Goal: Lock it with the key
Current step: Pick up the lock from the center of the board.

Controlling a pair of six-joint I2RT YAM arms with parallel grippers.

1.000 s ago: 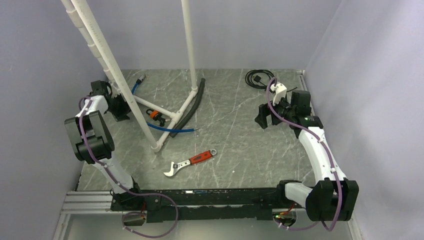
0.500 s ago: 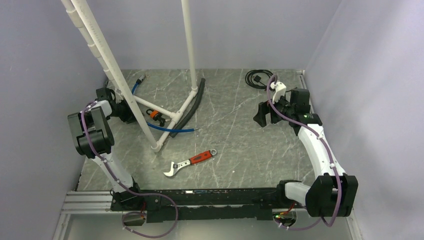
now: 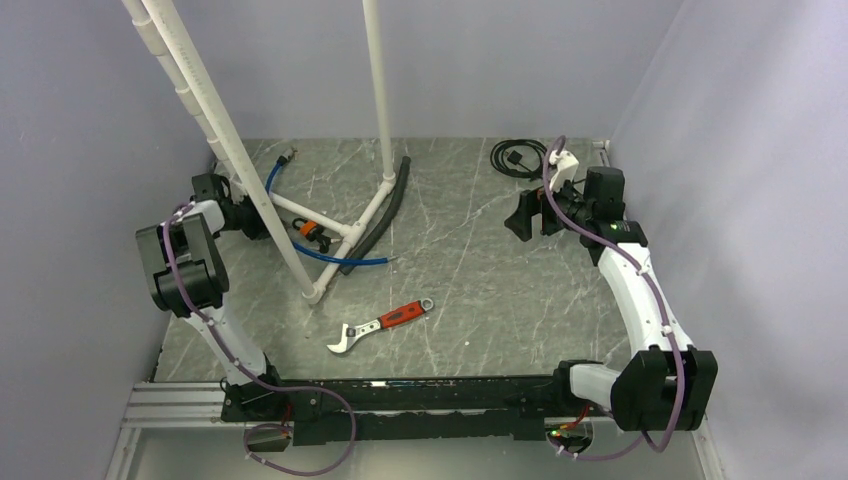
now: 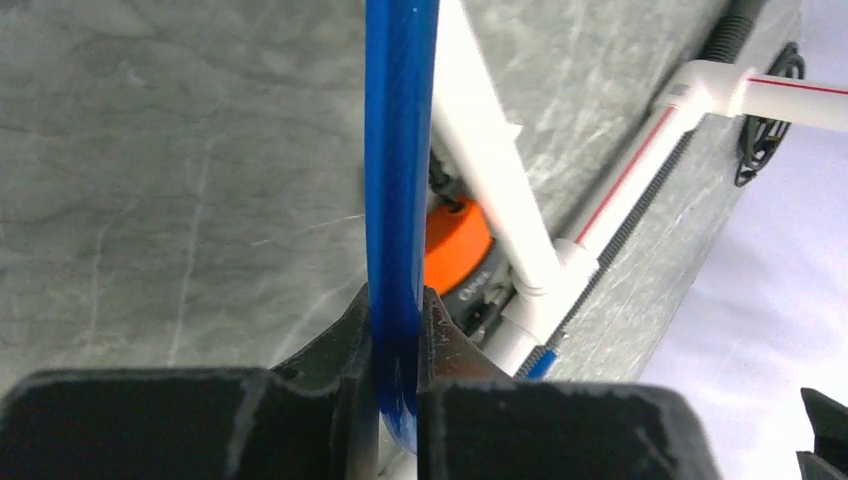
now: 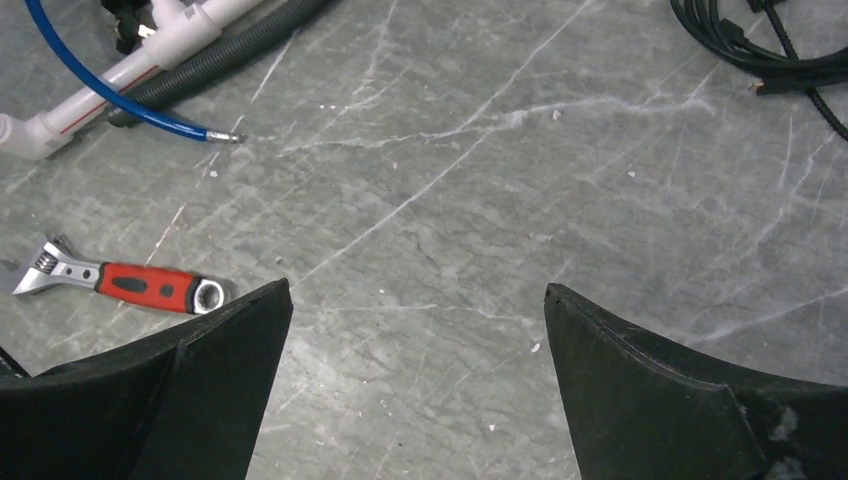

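Observation:
I should now move my open right gripper toward the cable's far end point(image 3: 283, 160) and close it there, because that far end is free and my left gripper is shut on the blue cable point(image 4: 398, 190).
An orange and black lock point(image 3: 312, 231) lies on the table by the white pipe frame point(image 3: 327, 221) at the back left; in the left wrist view the lock point(image 4: 456, 236) shows just past my fingers. A blue cable point(image 3: 335, 257) runs by it. My left gripper point(image 4: 398, 322) is shut on the blue cable point(image 4: 400, 150), which stands upright between its jaws. From above, the left gripper point(image 3: 247, 216) sits low behind the slanted pipe. My right gripper point(image 3: 521, 224) hovers open over bare table at the right, and nothing is between its jaws point(image 5: 417, 292). A key shows at the lock.
A red-handled wrench point(image 3: 384, 321) lies mid-table and shows in the right wrist view point(image 5: 140, 283). A black corrugated hose point(image 3: 385, 214) leans along the pipe frame. A black cable coil point(image 3: 515, 157) lies at the back right. Purple walls close three sides.
The left gripper has moved in toward the pipe frame and closed on the blue cable. The right gripper has drifted slightly toward the back, still wide open.

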